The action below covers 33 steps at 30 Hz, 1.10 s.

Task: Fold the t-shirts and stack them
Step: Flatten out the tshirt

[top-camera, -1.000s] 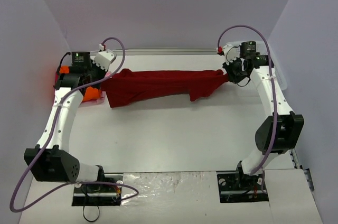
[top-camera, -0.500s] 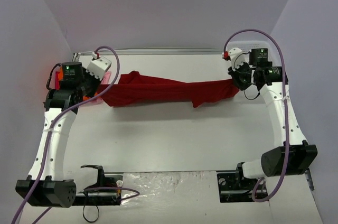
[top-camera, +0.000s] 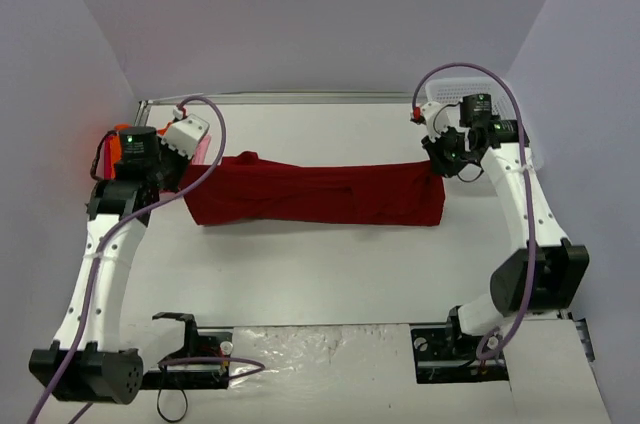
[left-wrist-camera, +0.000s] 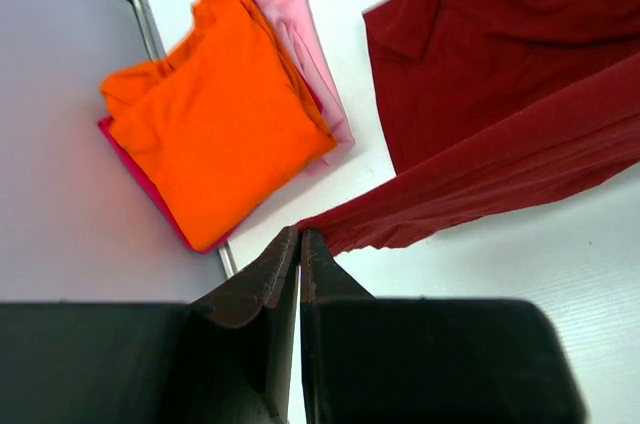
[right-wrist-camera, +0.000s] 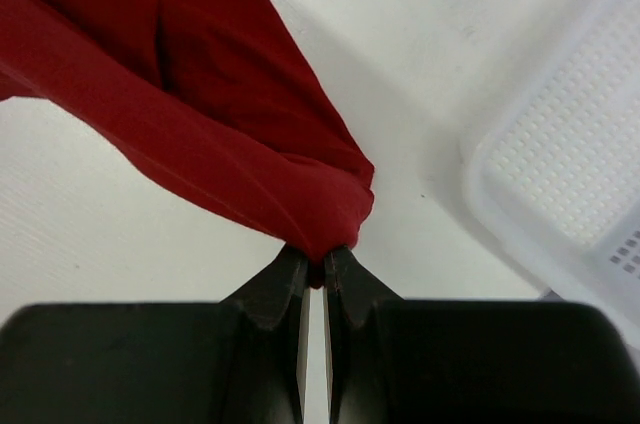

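Observation:
The dark red t-shirt lies bunched up in a narrow strip (top-camera: 310, 194). Both my grippers should lift it and swing it open across the table's near half (top-camera: 312, 274) before they fold it.
The dark red t-shirt (top-camera: 315, 194) hangs stretched across the table's far half between my two grippers. My left gripper (top-camera: 183, 172) is shut on its left end, seen in the left wrist view (left-wrist-camera: 300, 234) with the cloth (left-wrist-camera: 480, 134) pulled taut from the tips. My right gripper (top-camera: 438, 164) is shut on its right end, where the cloth (right-wrist-camera: 250, 144) bunches at the tips (right-wrist-camera: 316, 266). A folded orange t-shirt (left-wrist-camera: 215, 109) lies on a folded pale pink one (left-wrist-camera: 305, 44) at the table's far left corner, close to the left gripper.
A white mesh basket (right-wrist-camera: 570, 174) stands at the far right, just beyond the right gripper; it also shows in the top view (top-camera: 455, 92). The metal rail (top-camera: 280, 99) runs along the table's back edge. Grey walls close in left and right.
Both grippers have come lower and nearer with the red t-shirt. The shirt now hangs wider and flatter, its lower edge reaching the table.

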Tool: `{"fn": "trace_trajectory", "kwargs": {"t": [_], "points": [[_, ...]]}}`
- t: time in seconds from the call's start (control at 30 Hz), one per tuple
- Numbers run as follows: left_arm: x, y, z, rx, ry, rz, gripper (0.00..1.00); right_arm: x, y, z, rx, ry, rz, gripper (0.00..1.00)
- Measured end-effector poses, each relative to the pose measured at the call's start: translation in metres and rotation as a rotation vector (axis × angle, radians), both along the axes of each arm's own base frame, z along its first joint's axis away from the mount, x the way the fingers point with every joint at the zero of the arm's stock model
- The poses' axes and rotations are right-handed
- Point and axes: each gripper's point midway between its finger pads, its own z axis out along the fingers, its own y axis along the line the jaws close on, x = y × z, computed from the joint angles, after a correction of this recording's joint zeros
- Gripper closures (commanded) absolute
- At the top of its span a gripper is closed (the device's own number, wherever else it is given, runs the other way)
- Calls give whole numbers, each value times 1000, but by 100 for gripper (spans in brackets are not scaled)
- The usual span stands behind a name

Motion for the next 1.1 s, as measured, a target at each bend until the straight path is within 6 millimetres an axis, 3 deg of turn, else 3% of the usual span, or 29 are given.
{"fn": "trace_trajectory", "kwargs": {"t": [0.13, 0.2, 0.3, 0.4, 0.47, 0.53, 0.6, 0.7, 0.8, 0.9, 0.97, 1.03, 1.1], "points": [[17, 3, -39, 12, 104, 24, 98, 16, 1, -38, -2, 117, -5, 100], [30, 4, -53, 7, 134, 37, 98, 34, 1, -49, 0, 140, -14, 100], [51, 3, -69, -13, 158, 61, 98, 73, 2, -46, 7, 118, -37, 100], [82, 2, -76, -39, 175, 95, 98, 119, 3, -28, 16, 40, -70, 100], [112, 1, -69, -58, 160, 112, 98, 150, 2, -6, 20, -38, -95, 100], [143, -1, -47, -80, 110, 127, 98, 178, 1, 24, 26, -140, -125, 100], [168, -2, -13, -106, 26, 140, 98, 192, 0, 56, 31, -227, -149, 100], [184, -3, 60, -155, -132, 157, 98, 198, -1, 114, 47, -379, -178, 100], [167, -3, 138, -209, -314, 162, 98, 178, 0, 164, 70, -486, -191, 100], [118, -2, 182, -245, -421, 159, 98, 147, 0, 203, 94, -566, -193, 100], [80, -1, 200, -262, -473, 155, 98, 115, 0, 221, 109, -599, -186, 100], [44, 0, 204, -269, -500, 151, 98, 86, 0, 230, 118, -626, -178, 100], [21, 0, 187, -267, -486, 148, 98, 54, 0, 223, 121, -618, -170, 100]]}}
